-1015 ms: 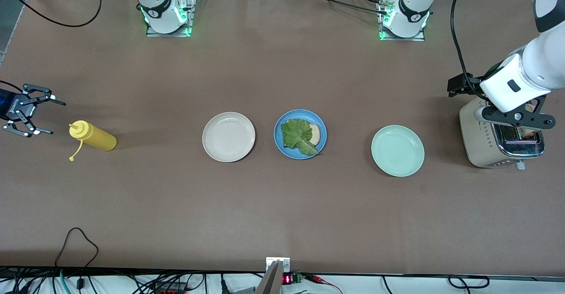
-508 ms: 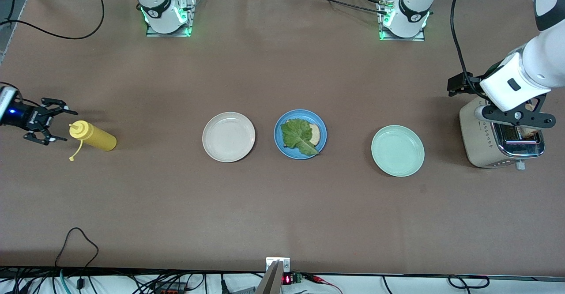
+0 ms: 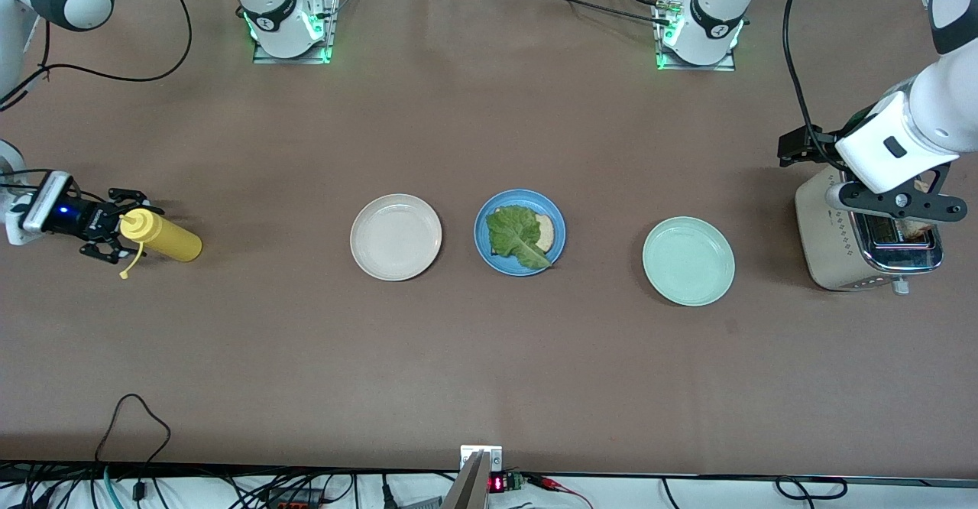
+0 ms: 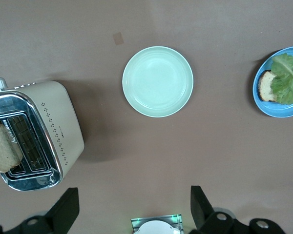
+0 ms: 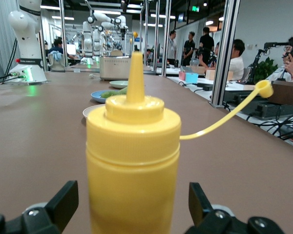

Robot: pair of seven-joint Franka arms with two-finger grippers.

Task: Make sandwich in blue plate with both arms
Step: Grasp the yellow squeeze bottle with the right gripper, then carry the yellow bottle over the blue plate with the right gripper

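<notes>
The strap (image 5: 223, 121) is curving upward and holding itself out, so the open cap (image 5: 264, 88) will stay out of the nozzle's way when I tip the squeeze bottle.
The blue plate (image 3: 489, 215) sits mid-table and carries a toasted bread slice (image 3: 545, 231) with a green lettuce leaf (image 3: 513, 238) on top; both also show in the left wrist view as bread (image 4: 265, 87) and lettuce (image 4: 289, 80). A second bread slice (image 4: 2, 148) stands in a slot of the toaster (image 3: 829, 245). My left gripper (image 3: 895, 205) hangs open over the toaster, holding nothing. My right gripper (image 3: 121, 235) is open, its fingers (image 5: 62, 201) on either side of the upright yellow squeeze bottle (image 5: 133, 146) without touching it.
A cream-white plate (image 3: 396, 236) lies beside the blue plate toward the right arm's end. A mint-green plate (image 3: 688, 260) lies toward the left arm's end, between the blue plate and the toaster. The bottle's open cap (image 5: 263, 88) dangles on its strap.
The right gripper has come down and moved in toward the yellow bottle, and now straddles it. The left gripper has stayed still over the toaster.
</notes>
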